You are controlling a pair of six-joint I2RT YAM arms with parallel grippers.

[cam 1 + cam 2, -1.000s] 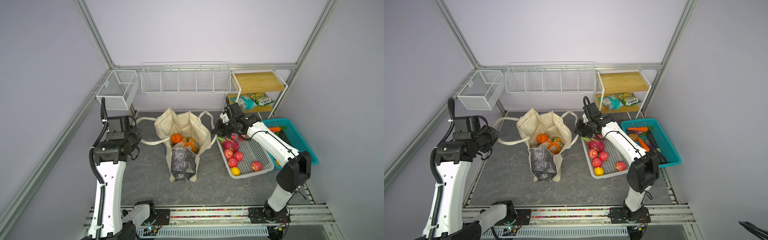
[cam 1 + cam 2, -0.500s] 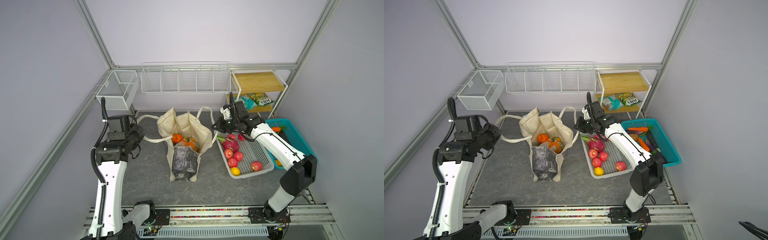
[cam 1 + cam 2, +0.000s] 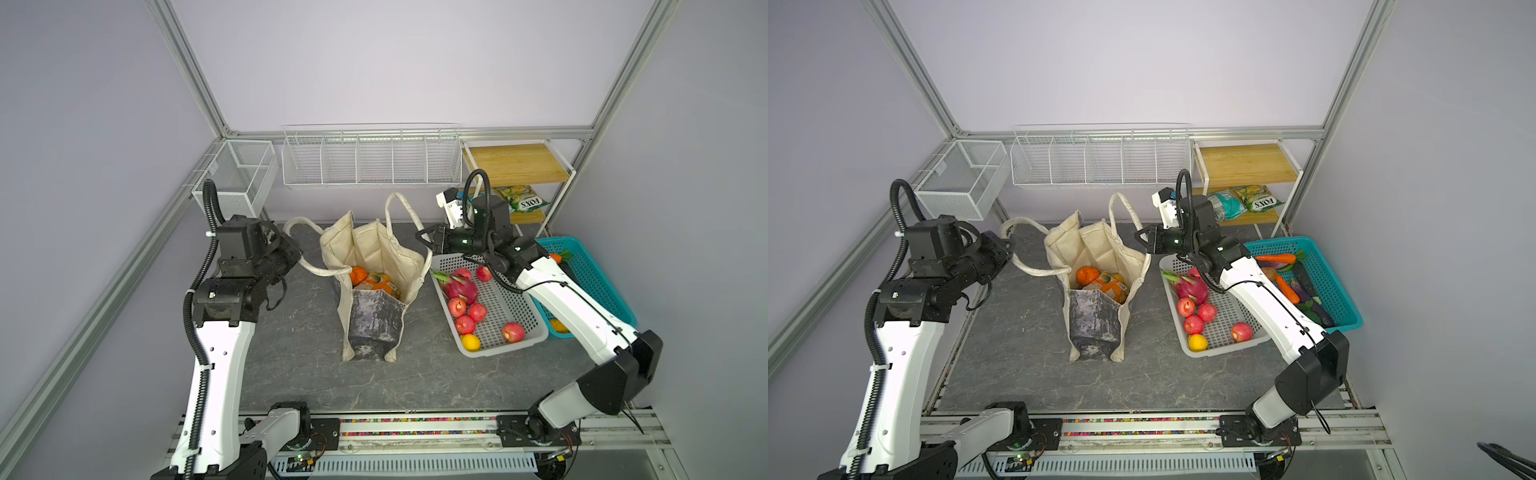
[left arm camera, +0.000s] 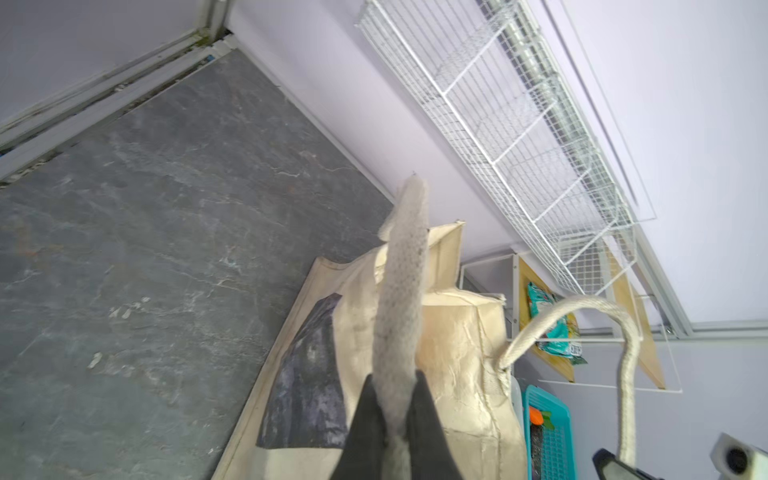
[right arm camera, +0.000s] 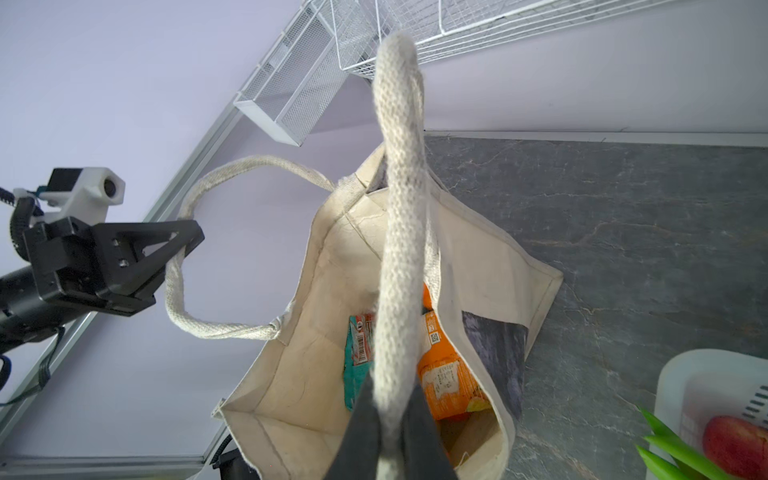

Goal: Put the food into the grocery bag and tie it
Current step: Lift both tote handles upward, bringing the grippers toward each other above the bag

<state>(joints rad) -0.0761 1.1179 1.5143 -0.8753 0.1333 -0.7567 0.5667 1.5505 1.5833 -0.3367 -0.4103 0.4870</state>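
Note:
I should keep carrying the strap handle in my left gripper over the bag, as the food (image 3: 373, 280) sits below the bag's rim, until both strap handles meet at my right gripper.
The cream grocery bag (image 3: 374, 249) (image 3: 1100, 245) stands open mid-table, its dark marbled panel facing front. Inside lie an orange (image 3: 358, 275), an orange snack packet (image 5: 444, 374) and a teal packet (image 5: 357, 345). My left gripper (image 3: 297, 257) (image 3: 1008, 249) (image 4: 395, 376) is shut on the bag's left strap handle (image 4: 405, 270) and holds it out to the left. My right gripper (image 3: 419, 241) (image 3: 1139, 240) (image 5: 392, 386) is shut on the right strap handle (image 5: 401, 208), which arches up above the bag's right rim.
A white perforated basket (image 3: 536, 332) with red apples, a dragon fruit and a yellow fruit sits right of the bag. To its right is a teal basket (image 3: 602, 282) of vegetables. Snack packets (image 3: 519, 199) lie on the wooden shelf. Wire baskets (image 3: 370, 166) hang on the back wall.
Both grippers have risen with their straps. The right handle now stands up in a taller loop, and the bag has shifted slightly.

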